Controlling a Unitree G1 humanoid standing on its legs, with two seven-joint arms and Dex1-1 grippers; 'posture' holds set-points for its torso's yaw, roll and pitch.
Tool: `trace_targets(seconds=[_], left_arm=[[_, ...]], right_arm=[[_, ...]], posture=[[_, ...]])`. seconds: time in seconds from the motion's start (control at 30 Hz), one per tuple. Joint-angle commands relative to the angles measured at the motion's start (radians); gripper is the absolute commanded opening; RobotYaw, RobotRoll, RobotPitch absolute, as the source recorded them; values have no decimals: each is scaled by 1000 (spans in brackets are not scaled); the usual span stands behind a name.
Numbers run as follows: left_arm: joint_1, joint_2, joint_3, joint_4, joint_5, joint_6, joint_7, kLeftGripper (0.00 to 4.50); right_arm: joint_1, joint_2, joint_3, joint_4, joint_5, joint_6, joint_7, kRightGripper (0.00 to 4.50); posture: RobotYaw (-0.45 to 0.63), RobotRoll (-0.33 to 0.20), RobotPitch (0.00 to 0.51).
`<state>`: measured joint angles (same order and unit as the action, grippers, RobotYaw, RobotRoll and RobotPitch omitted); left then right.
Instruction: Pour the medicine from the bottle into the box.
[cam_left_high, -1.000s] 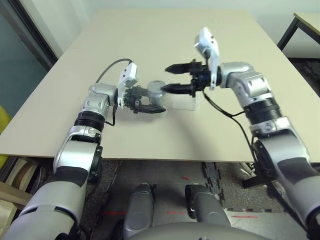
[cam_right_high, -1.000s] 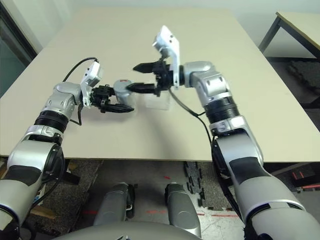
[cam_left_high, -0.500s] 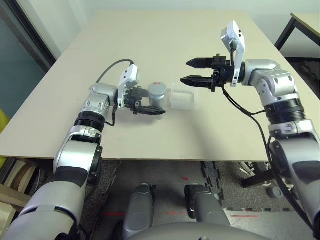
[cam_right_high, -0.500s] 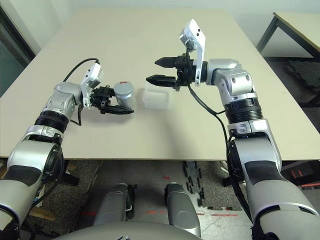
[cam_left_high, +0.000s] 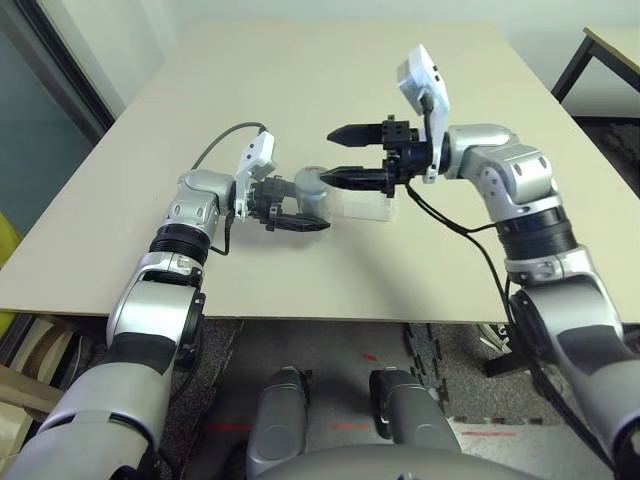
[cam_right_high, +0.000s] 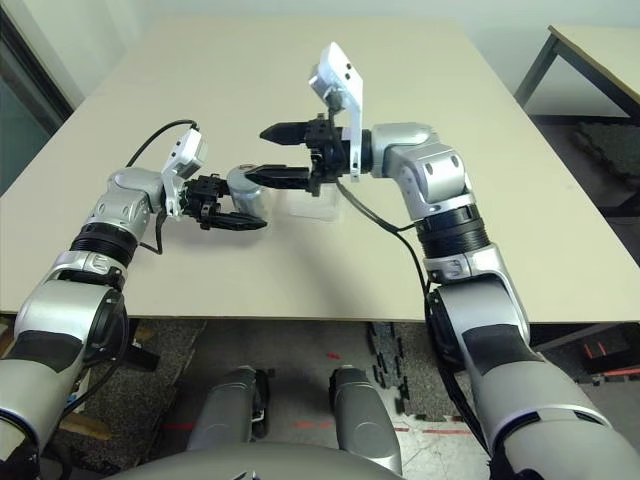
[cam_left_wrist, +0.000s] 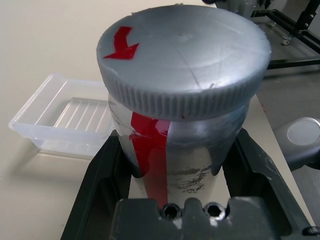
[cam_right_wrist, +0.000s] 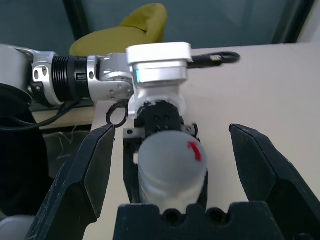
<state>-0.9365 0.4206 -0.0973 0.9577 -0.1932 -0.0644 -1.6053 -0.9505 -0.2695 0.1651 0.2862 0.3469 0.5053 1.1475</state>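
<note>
I expect the grey cap (cam_right_wrist: 170, 159) to unscrew and come off in one piece when I turn it, because the red arrow (cam_right_wrist: 195, 151) is along the cap's round rim.
The silver-grey bottle (cam_left_high: 310, 195) is held upright above the table, its ribbed grey cap (cam_left_wrist: 182, 50) with a red arrow still on. My left gripper (cam_left_high: 312, 207) is shut on the bottle's body, one finger (cam_left_wrist: 97, 172) on each side. The clear box (cam_left_high: 370, 208) lies on the table just right of the bottle, partly behind my right arm. My right gripper (cam_left_high: 330, 156) is open, higher than the cap (cam_right_wrist: 172, 160), its fingers (cam_right_wrist: 92, 170) spread wide without touching it. The medicine is hidden inside the capped bottle.
The beige table (cam_left_high: 330, 60) stretches bare far beyond the bottle and box. A second table's dark leg (cam_left_high: 575, 65) stands at the far right. The table's near edge (cam_left_high: 300, 318) runs below both arms.
Half a second ago my right gripper had drawn back to the right, off the box. It has now swung left again and stands open above and just right of the bottle's cap. The left gripper and bottle have not moved.
</note>
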Motion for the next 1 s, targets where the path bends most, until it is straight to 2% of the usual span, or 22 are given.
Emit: trace_targets(seconds=[0.03, 0.3, 0.47, 0.73, 1.0], left_arm=[[-15, -3, 4, -3, 9, -4, -2, 2795], [-9, -3, 6, -13, 6, 0, -3, 2795], [-5, -3, 7, -19, 4, 2, -4, 2795], [-7, -3, 10, -16, 3, 2, -4, 2795], [-10, -4, 8, -16, 4, 4, -3, 2795]], right_arm=[[-9, 25, 24, 45, -36, -53, -22, 4500], [-16, 94, 39, 123, -72, -108, -55, 4500], [-18, 105, 37, 169, -95, -137, -64, 4500], [-13, 81, 17, 217, -110, -161, -67, 4500], [9, 14, -11, 166, -84, -133, -42, 4500]], posture=[[-54, 0, 61], [-42, 0, 58], [-40, 0, 59], [-45, 0, 60], [-50, 0, 60]])
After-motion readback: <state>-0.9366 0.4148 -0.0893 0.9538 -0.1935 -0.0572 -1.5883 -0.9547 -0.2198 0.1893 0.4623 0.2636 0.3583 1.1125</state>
